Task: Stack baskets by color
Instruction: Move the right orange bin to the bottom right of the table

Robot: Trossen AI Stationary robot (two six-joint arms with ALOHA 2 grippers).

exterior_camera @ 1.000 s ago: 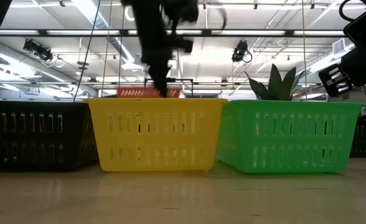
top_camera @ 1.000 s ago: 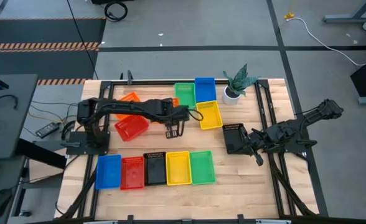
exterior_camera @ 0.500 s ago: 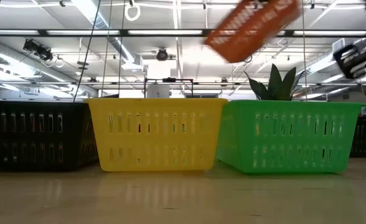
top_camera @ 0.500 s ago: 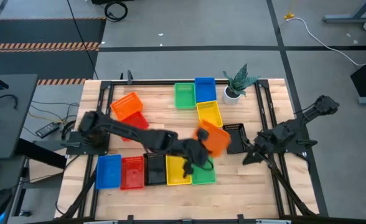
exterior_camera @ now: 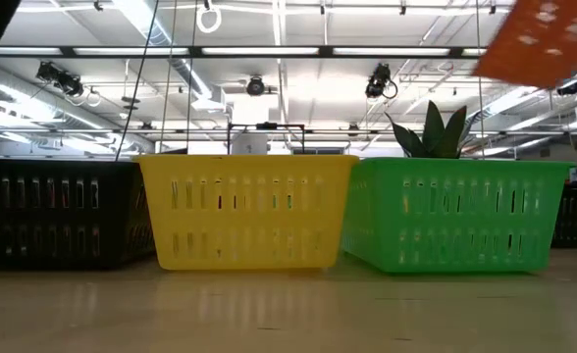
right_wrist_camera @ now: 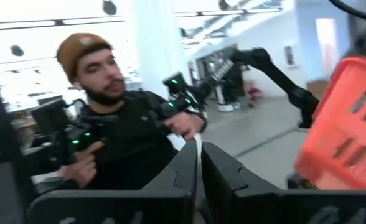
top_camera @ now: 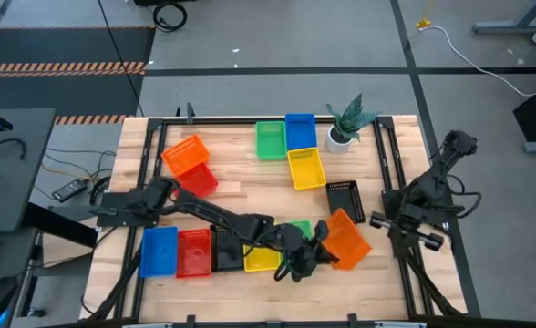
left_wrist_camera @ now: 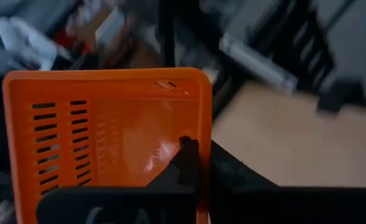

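The orange basket (top_camera: pixel 347 240) is over the open wood (exterior_camera: pixel 575 265) beside the green basket, so my left gripper goes on lowering it and lets go of it at the end of the row.
My left gripper (top_camera: pixel 325 249) is shut on an orange basket (top_camera: pixel 345 239), held tilted in the air past the right end of the near row. That row runs blue (top_camera: pixel 159 251), red (top_camera: pixel 193 252), black (top_camera: pixel 224 248), yellow (top_camera: pixel 261 260) and green (top_camera: pixel 297 228). The low view shows the orange basket (exterior_camera: pixel 544 39) high at the right. On the table behind lie a second orange basket (top_camera: pixel 184 153) and red (top_camera: pixel 198 180), green (top_camera: pixel 270 139), blue (top_camera: pixel 300 130), yellow (top_camera: pixel 306 169) and black (top_camera: pixel 343 199) ones. My right gripper (right_wrist_camera: pixel 198 163) is shut on nothing, drawn back by the right edge (top_camera: pixel 391 223). My left gripper pinches one side wall of the orange basket at its rim (left_wrist_camera: pixel 201 134), one finger (left_wrist_camera: pixel 186 155) inside the basket and the other outside. The basket hangs lifted clear of the table and tilted, past the green basket.
A green plant in a white pot (top_camera: pixel 348 123) stands at the far right. Black rails (top_camera: pixel 386 173) run along the table's sides. In the right wrist view a person in black (right_wrist_camera: pixel 121 130) holds controllers in the room beyond. Bare wood lies at the near right (top_camera: pixel 368 282).
My left gripper has swept from the table's far middle toward the near right edge with the orange basket, rolling and levelling its wrist; the basket has risen clear and tilted. My right gripper has drawn back from the black basket toward the right edge and tipped upward.
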